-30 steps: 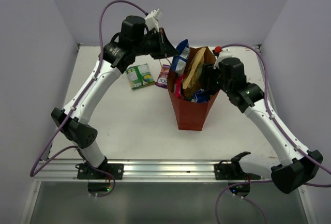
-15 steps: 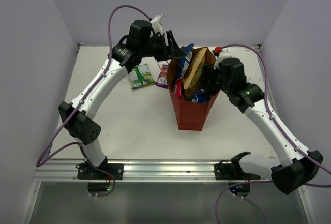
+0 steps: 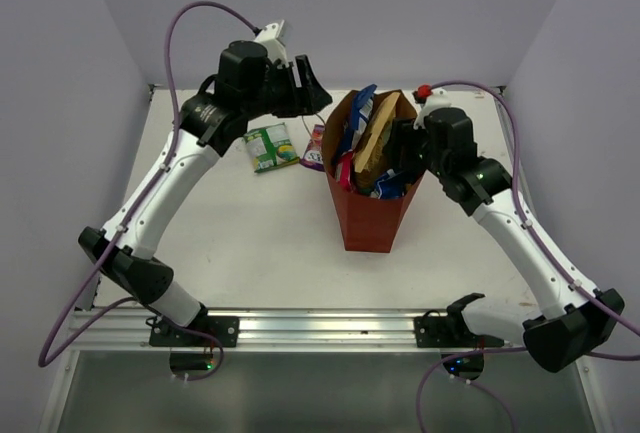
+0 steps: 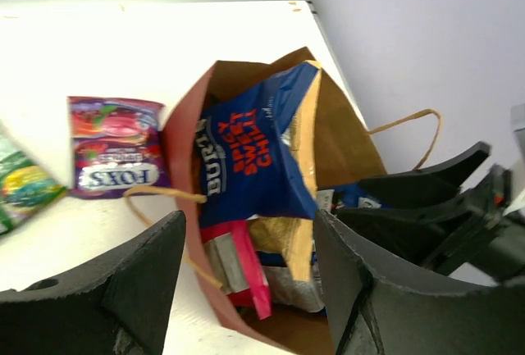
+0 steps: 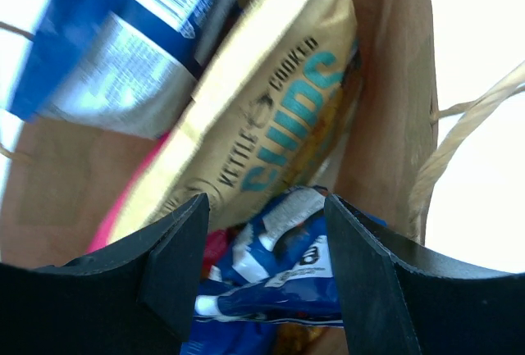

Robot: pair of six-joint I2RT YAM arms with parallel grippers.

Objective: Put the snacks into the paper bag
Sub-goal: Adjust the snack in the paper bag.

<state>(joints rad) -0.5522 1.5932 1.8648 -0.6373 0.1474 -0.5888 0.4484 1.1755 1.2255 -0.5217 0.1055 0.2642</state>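
Observation:
The blue packet (image 3: 358, 113) is leaning across the bag's opening, so my left gripper should hold the bag's rim (image 3: 328, 137) while my right gripper pushes the packet down inside.
The red-brown paper bag (image 3: 365, 215) stands upright mid-table, stuffed with snacks. A blue packet (image 3: 357, 118) and a tan chips packet (image 3: 378, 138) stick out of its top, and a pink one (image 3: 345, 167) shows lower. On the table to its left lie a green packet (image 3: 269, 146) and a purple candy packet (image 3: 316, 149). My left gripper (image 3: 312, 88) hovers open just left of the bag's mouth, holding nothing; its wrist view looks onto the blue packet (image 4: 254, 150). My right gripper (image 3: 400, 153) hangs open at the bag's right rim, above a blue-and-white packet (image 5: 279, 281).
The bag's tan twine handles (image 4: 410, 129) stick out on both sides of its mouth. The right handle (image 5: 459, 134) runs close by my right fingers. Walls close off the table at the back and at both sides.
My left gripper carried the blue packet over the bag, opened and let it go. It then drew back to the left, and the packet now stands in the bag. The right arm stayed put.

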